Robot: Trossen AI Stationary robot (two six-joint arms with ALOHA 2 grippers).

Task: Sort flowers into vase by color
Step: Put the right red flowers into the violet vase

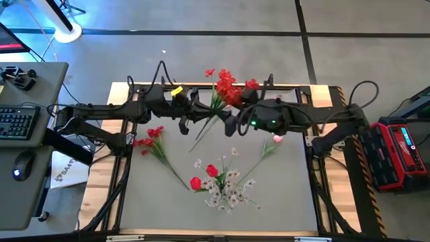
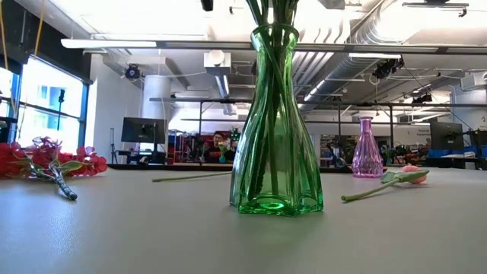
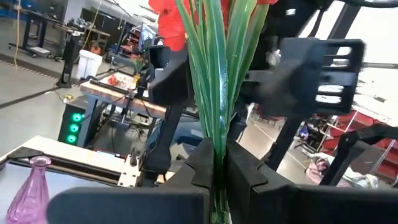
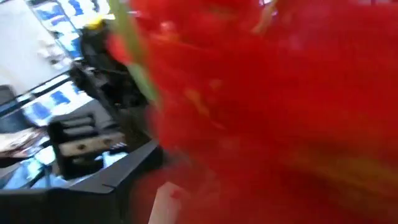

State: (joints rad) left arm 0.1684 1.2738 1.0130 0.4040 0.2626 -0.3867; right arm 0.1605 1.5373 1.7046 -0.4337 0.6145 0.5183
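I should have my left gripper pass the red bunch of flowers it holds (image 1: 227, 87) to my right gripper before the bunch goes in, because the purple vase (image 2: 367, 150) is on my right gripper's side.
A bunch of red blossom clusters (image 1: 227, 86) on green stems is held up over the far middle of the table. My left gripper (image 3: 217, 163) (image 1: 199, 115) is shut on those stems. My right gripper (image 1: 236, 121) is close against the bunch from the right, and red blossoms (image 4: 267, 112) fill its wrist view. On the table lie a red cluster (image 1: 151, 138) and a pink tulip (image 1: 277, 139); red tulips and white sprays stand in the green glass vase. One stem (image 2: 190, 177) lies beside the vase. My left gripper pinches the green stems of the red bunch (image 3: 216, 134) between its two fingers (image 3: 202, 171), below the blossoms. It comes in level from the table's left, across the stems. The bunch is held with its stem ends down, clear of the vase (image 2: 262, 164).
A small purple vase (image 2: 366, 148) (image 3: 34, 193) stands toward the far side. Both arms meet over the far middle of the table. The loose flowers lie across the table's middle. A desk with keyboard (image 1: 17, 122) and mouse is off the left edge.
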